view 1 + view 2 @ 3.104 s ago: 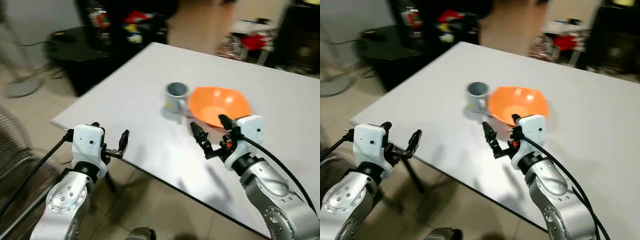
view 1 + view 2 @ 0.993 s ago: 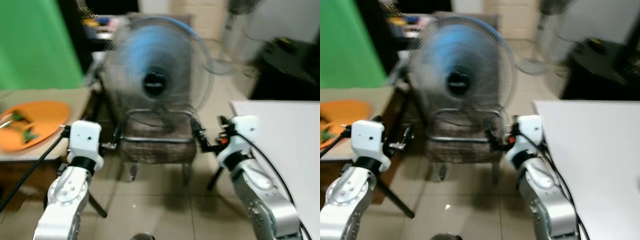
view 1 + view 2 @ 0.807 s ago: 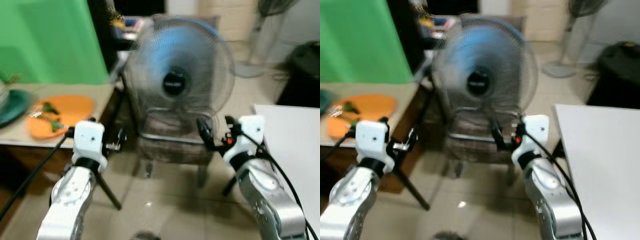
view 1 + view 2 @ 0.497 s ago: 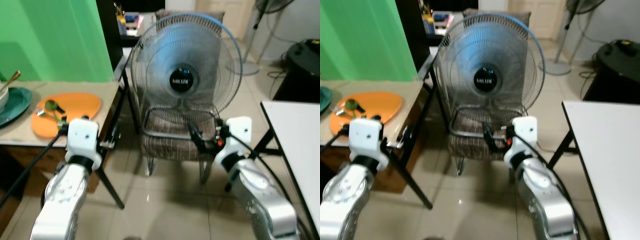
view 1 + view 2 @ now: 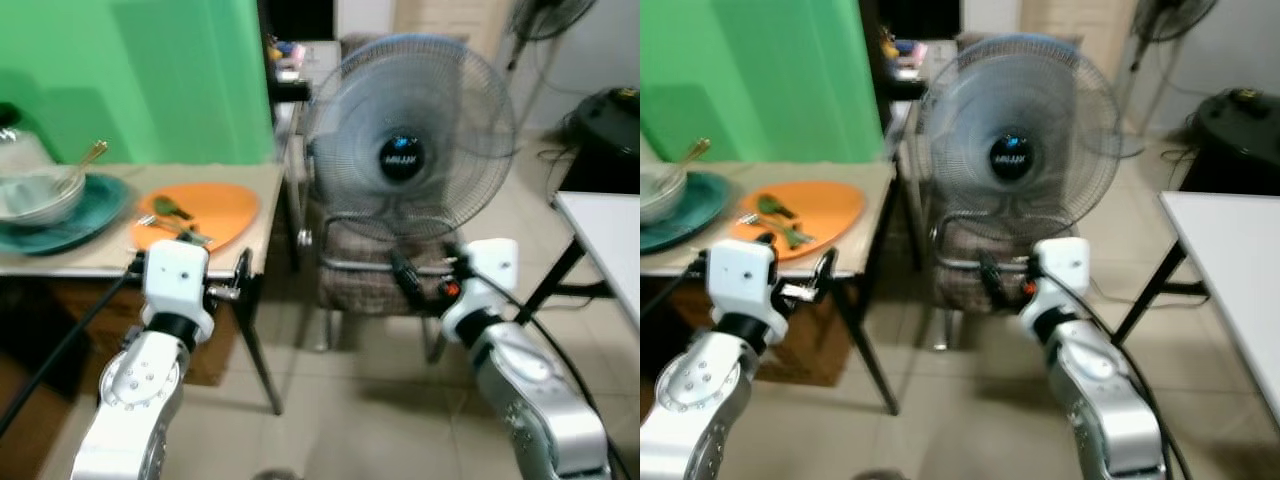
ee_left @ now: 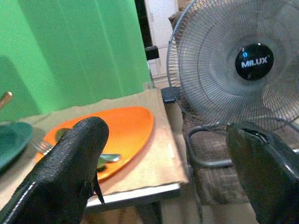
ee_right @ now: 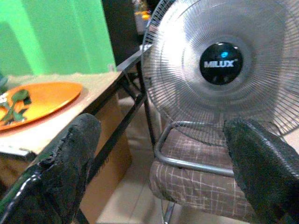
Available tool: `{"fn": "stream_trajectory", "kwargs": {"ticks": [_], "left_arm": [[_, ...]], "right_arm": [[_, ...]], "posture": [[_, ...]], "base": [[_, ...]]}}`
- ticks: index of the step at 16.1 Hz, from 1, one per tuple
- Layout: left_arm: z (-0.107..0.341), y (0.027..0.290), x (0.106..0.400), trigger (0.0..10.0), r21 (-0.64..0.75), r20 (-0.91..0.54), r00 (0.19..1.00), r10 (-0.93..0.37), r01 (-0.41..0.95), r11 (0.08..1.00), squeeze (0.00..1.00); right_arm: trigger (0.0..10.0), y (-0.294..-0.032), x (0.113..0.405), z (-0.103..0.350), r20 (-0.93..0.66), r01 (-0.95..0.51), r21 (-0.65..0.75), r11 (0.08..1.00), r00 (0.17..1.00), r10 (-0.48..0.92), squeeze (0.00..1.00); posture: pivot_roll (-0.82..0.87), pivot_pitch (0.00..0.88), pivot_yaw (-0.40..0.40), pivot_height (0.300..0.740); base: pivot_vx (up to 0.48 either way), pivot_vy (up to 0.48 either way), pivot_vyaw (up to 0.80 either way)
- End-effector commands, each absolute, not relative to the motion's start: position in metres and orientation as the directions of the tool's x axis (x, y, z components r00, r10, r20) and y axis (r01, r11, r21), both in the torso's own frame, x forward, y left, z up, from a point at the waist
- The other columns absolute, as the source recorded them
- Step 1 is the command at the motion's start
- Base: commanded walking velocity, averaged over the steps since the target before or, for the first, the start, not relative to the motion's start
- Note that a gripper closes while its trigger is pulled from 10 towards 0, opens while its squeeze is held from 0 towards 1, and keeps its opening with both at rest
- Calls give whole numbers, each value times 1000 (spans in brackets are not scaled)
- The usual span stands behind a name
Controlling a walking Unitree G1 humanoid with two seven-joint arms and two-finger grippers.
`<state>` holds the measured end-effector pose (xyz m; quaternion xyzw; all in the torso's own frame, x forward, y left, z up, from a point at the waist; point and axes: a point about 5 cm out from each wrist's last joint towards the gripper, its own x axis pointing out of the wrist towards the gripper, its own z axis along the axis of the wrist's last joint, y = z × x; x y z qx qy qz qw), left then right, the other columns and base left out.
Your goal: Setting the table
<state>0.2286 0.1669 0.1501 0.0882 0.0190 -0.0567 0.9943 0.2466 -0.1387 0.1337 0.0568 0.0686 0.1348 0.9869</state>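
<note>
A dark patch (image 5: pixel 190 236) can be seen next to the spoon (image 5: pixel 170 207), so I expect a black strip to stay flat on the orange plate when I lift the spoon away.
An orange plate (image 5: pixel 200 212) holding a silver fork and spoon (image 5: pixel 175 222) lies on a tan side table (image 5: pixel 90 258) at the left. Beside it a teal plate (image 5: pixel 60 228) carries a pale bowl (image 5: pixel 35 195) with a gold-handled spoon (image 5: pixel 85 160) in it. My left gripper (image 5: pixel 235 285) is raised just off the side table's near corner, open and empty. In the left wrist view the orange plate (image 6: pixel 117 130) sits beyond its spread fingers (image 6: pixel 74 158). My right gripper (image 5: pixel 425 275) is open and empty in front of the chair.
A standing fan (image 5: pixel 405 160) sits on a padded metal chair (image 5: pixel 370 275) straight ahead. The corner of a white table (image 5: pixel 610 240) shows at the right edge. A green screen stands behind the side table. Tiled floor lies between me and the furniture.
The camera has swung left, away from the white table; the teal plate and the pale bowl came into view. Both grippers stay open and empty.
</note>
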Motion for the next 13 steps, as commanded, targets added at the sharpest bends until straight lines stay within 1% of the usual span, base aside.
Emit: {"fn": "stream_trajectory", "kwargs": {"ticks": [1, 2, 4, 6, 9, 13], "left_arm": [[153, 171, 230, 10000, 185, -45, 994, -99, 105, 977, 0], [153, 171, 230, 10000, 185, -44, 994, -99, 105, 977, 0], [155, 172, 232, 10000, 165, -39, 996, -83, 88, 982, 0], [156, 172, 232, 10000, 167, -36, 997, -75, 80, 983, 0], [153, 174, 233, 10000, 188, -53, 996, -71, 79, 979, 0], [155, 173, 234, 10000, 174, -43, 996, -84, 90, 981, 0]], "right_arm": [[10000, -134, 247, 137, -103, -277, 146, 950, 951, 293, 1000], [10000, -133, 247, 137, -102, -278, 147, 949, 950, 294, 1000], [10000, -134, 248, 138, -104, -268, 147, 952, 953, 284, 1000], [10000, -137, 249, 137, -109, -251, 136, 958, 958, 267, 1000], [10000, -136, 250, 137, -107, -257, 141, 956, 956, 273, 1000], [10000, -135, 250, 137, -104, -260, 142, 955, 955, 276, 1000]], "posture": [[134, 0, 48, 740], [134, 0, 48, 740], [134, 0, 49, 740], [135, 0, 49, 740], [134, 0, 50, 740], [137, 0, 46, 740]], "base": [[0, 368, 0], [0, 368, 0], [0, 0, 0], [0, 0, 734], [0, 0, 800], [0, 0, 795]]}}
